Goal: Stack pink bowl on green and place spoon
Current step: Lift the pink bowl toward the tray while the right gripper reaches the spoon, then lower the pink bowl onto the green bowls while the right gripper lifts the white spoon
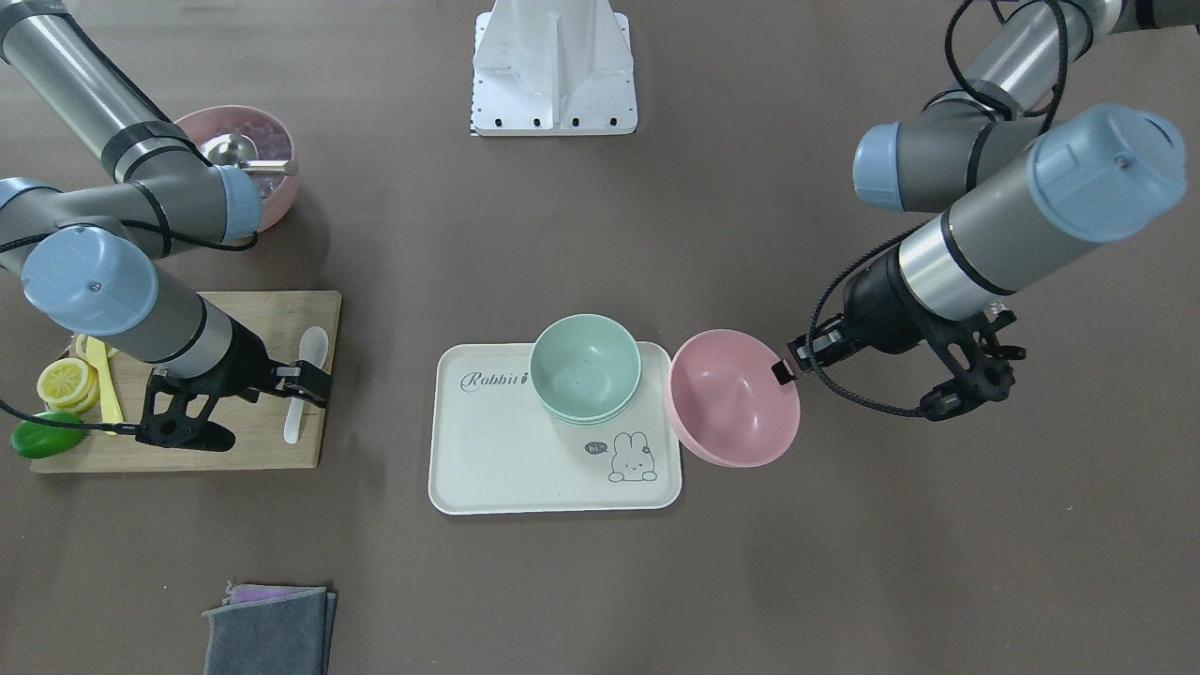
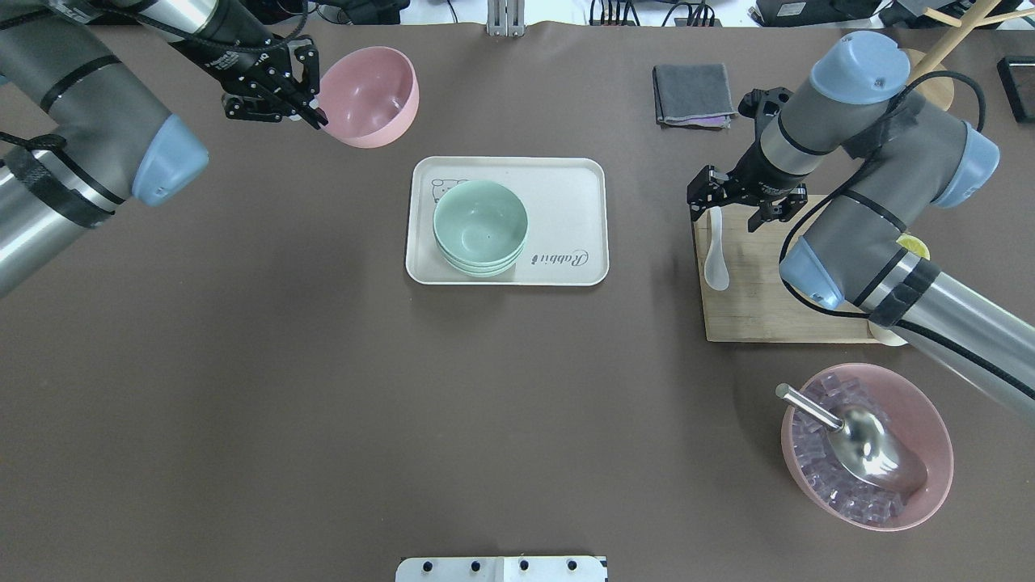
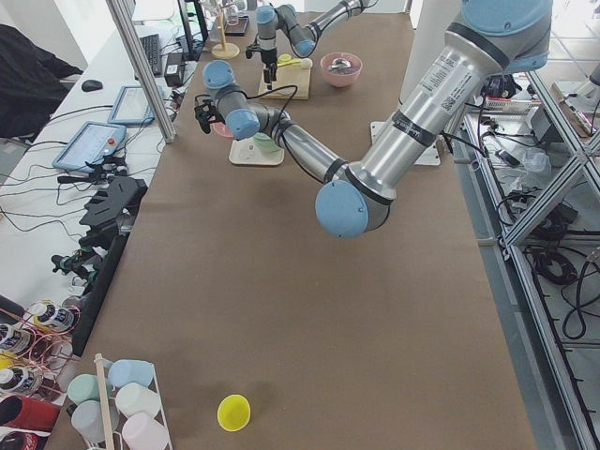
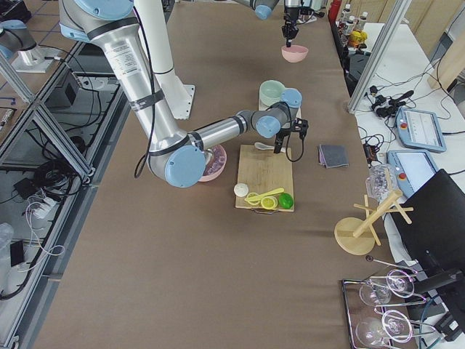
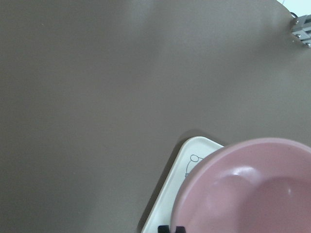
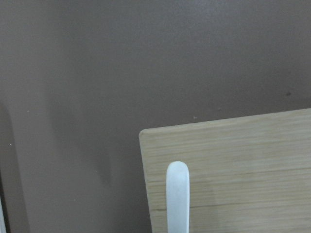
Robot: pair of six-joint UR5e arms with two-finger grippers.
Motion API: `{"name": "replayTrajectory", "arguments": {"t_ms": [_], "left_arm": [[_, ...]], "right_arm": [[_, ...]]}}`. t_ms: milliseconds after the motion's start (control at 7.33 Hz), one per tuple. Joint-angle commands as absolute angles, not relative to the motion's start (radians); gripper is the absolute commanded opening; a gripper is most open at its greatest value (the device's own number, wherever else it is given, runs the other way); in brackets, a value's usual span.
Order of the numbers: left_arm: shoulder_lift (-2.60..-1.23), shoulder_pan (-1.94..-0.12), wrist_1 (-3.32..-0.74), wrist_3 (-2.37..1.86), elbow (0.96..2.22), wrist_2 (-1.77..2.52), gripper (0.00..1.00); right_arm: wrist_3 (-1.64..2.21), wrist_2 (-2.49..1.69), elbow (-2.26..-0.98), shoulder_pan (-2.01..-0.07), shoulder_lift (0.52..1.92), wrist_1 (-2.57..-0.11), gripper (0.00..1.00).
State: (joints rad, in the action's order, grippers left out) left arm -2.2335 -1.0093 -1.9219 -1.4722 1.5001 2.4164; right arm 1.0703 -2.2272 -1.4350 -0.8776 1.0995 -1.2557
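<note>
The white spoon is almost as long as the pink bowl (image 1: 733,398) is wide, so its handle (image 1: 293,421) will lean out over the bowl's rim when the robot puts the spoon in place.
My left gripper (image 2: 317,115) is shut on the rim of the pink bowl (image 2: 368,95), which hangs tilted just past the far left corner of the tray (image 2: 566,194). In the left wrist view the pink bowl (image 5: 252,194) overlaps that corner. The green bowl (image 2: 479,226) stands on the tray, showing doubled rims. The white spoon (image 2: 716,260) lies on the wooden board (image 2: 760,311), scoop toward the robot. My right gripper (image 2: 737,208) hovers open over the spoon's handle (image 6: 177,194), with nothing between its fingers.
A wide dusty-pink bowl (image 2: 865,444) of clear cubes holds a steel scoop near the robot's right. Lemon slices (image 1: 66,382), a lime (image 1: 47,433) and a yellow knife (image 1: 103,384) sit on the board. A folded grey cloth (image 2: 693,94) lies beyond the board.
</note>
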Motion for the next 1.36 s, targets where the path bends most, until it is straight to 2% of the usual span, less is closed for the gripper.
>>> {"name": "replayTrajectory", "arguments": {"t_ms": [0,409,545,682,818,955,1227], "left_arm": [[-2.244,-0.979,-1.922,-1.491,1.502,2.391,0.00],[-2.249,-0.939,-1.927,-1.503,1.500,2.355,0.00],[-2.249,-0.939,-1.927,-1.503,1.502,2.355,0.00],[-2.249,-0.939,-1.927,-1.503,1.502,2.355,0.00],[-2.249,-0.939,-1.928,-1.503,1.502,2.355,0.00],[-2.249,-0.939,-1.928,-1.502,1.502,2.355,0.00],[-2.246,-0.939,-1.928,-1.500,1.500,2.341,0.00]], "right_arm": [[1.094,-2.194,-1.434,-0.851,1.103,-1.256,0.87],[1.081,-2.191,-1.433,-0.851,1.121,-1.258,0.85],[1.081,-2.175,-1.433,-0.848,1.123,-1.258,0.74],[1.091,-2.174,-1.433,-0.848,1.121,-1.258,0.50],[1.092,-2.175,-1.434,-0.850,1.118,-1.259,0.13],[1.092,-2.175,-1.434,-0.851,1.117,-1.259,0.00],[1.095,-2.183,-1.440,-0.874,1.109,-1.261,0.00]]}}
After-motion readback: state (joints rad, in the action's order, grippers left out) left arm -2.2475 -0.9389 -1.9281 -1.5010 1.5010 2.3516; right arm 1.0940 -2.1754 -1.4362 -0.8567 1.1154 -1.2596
